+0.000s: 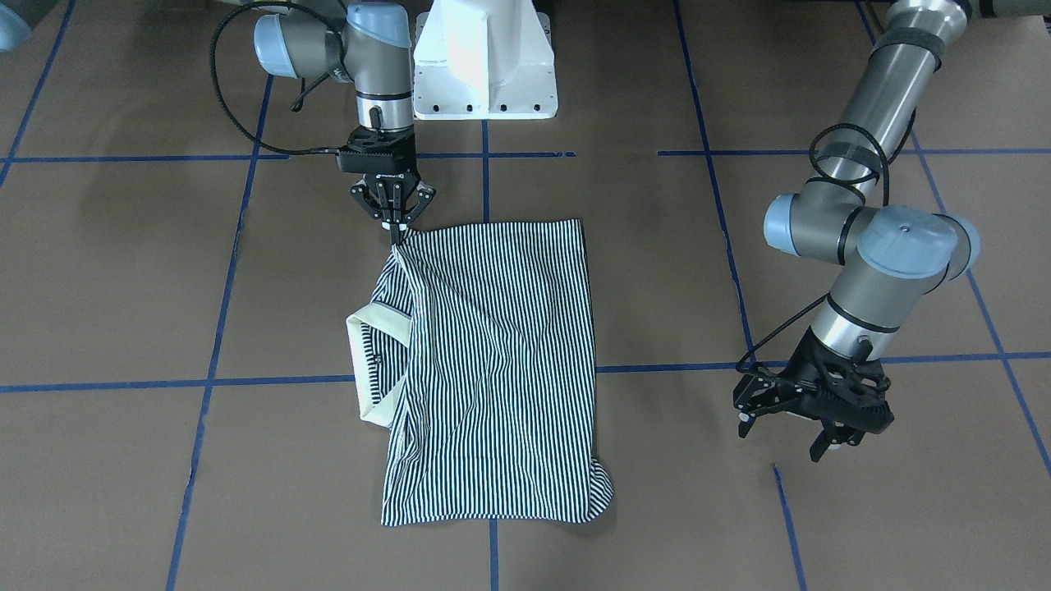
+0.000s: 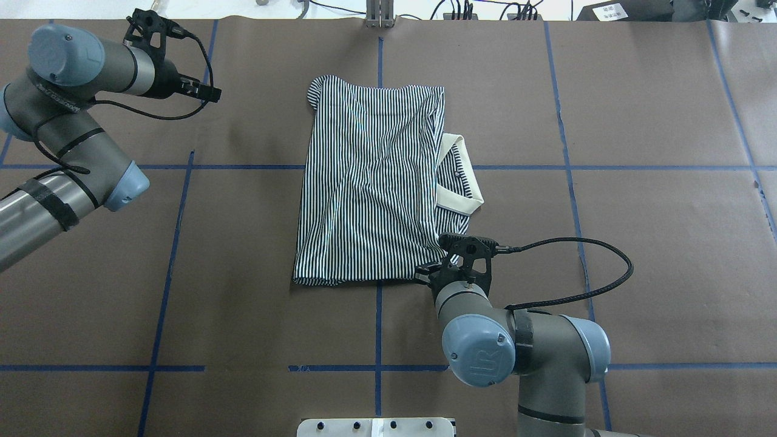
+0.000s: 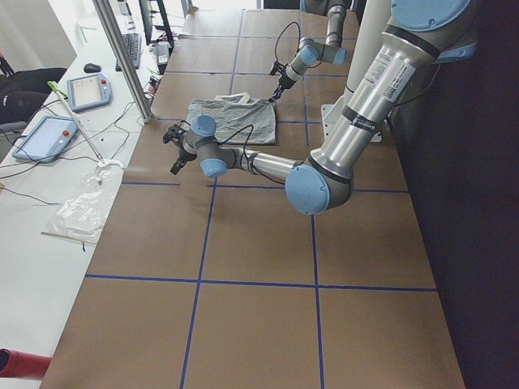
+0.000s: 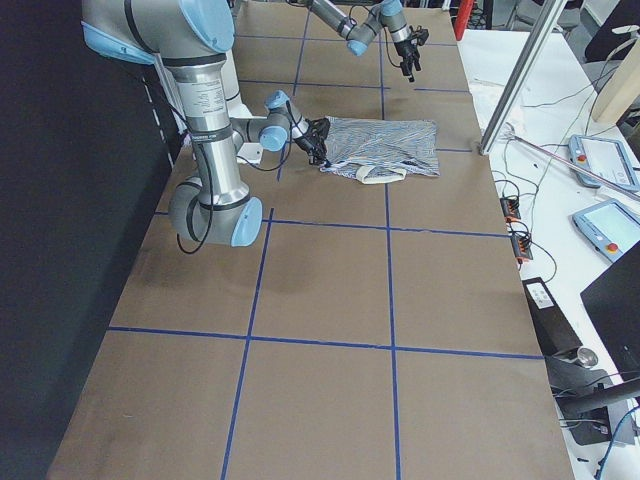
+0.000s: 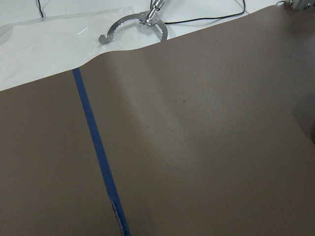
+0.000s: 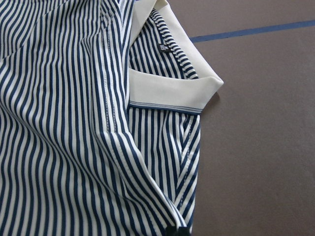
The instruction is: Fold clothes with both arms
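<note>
My grippers will lift and pull both corners. The cream collar (image 1: 369, 366) sticks out from the folded layers, so the striped shirt (image 1: 497, 379) will then drag that collar along.
The striped navy-and-white polo shirt (image 1: 493, 361) (image 2: 370, 182) lies folded in half on the brown table, its cream collar (image 1: 374, 361) (image 2: 461, 176) (image 6: 172, 88) sticking out on one side. My right gripper (image 1: 399, 230) is shut on the shirt's corner nearest the robot base, and the fabric there is pulled up into a small peak. In the overhead view that wrist (image 2: 464, 261) covers the pinched corner. My left gripper (image 1: 784, 439) (image 2: 206, 92) hangs open over bare table, well away from the shirt and holding nothing. The left wrist view shows table, blue tape and part of the white bench.
The white pedestal base (image 1: 484, 66) stands behind the shirt. Blue tape lines (image 1: 246, 382) mark a grid on the table. A metal post (image 3: 122, 57), pendants (image 3: 49, 134) and a plastic sheet (image 3: 85, 203) sit on the white bench along the table's far side.
</note>
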Available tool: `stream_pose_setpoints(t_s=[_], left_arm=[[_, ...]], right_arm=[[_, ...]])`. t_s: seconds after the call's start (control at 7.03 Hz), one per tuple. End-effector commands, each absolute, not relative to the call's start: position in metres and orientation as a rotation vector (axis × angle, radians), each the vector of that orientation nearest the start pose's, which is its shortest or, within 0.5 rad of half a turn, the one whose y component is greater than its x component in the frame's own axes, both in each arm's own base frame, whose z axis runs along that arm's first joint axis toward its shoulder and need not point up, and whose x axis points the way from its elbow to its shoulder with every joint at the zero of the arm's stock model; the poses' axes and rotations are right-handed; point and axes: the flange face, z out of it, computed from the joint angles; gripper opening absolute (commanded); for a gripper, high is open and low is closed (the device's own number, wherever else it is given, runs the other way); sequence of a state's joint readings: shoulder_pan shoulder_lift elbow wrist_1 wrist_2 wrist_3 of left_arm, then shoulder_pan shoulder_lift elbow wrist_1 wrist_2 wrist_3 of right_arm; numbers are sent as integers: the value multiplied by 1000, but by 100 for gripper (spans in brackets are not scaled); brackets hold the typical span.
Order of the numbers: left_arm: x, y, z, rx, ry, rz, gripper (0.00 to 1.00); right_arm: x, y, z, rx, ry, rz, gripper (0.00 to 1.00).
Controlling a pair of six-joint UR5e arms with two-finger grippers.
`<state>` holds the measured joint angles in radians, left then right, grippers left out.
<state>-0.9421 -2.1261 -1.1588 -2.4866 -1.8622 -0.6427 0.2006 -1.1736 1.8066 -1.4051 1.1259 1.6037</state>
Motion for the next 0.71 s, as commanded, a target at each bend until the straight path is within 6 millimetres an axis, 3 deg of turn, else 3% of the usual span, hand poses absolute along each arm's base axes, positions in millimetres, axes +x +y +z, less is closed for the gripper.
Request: stream_pose_setpoints(t_s=[0.0, 0.14, 0.28, 0.43, 0.57], left_arm=[[353, -664, 426, 691, 838, 142, 100], [353, -664, 426, 691, 838, 142, 100], [353, -663, 424, 694, 839, 143, 100], [353, -661, 412, 686, 864, 127, 100], [356, -652, 401, 626, 944, 126, 100]], right_arm=[[-565, -294, 316, 476, -758, 426, 4], [-566, -292, 319, 481, -751, 425, 99], [-557, -291, 305, 491, -780, 427, 100], [-531, -283, 279, 467, -845, 407, 100], [-508, -286, 272, 432, -876, 363, 100]])
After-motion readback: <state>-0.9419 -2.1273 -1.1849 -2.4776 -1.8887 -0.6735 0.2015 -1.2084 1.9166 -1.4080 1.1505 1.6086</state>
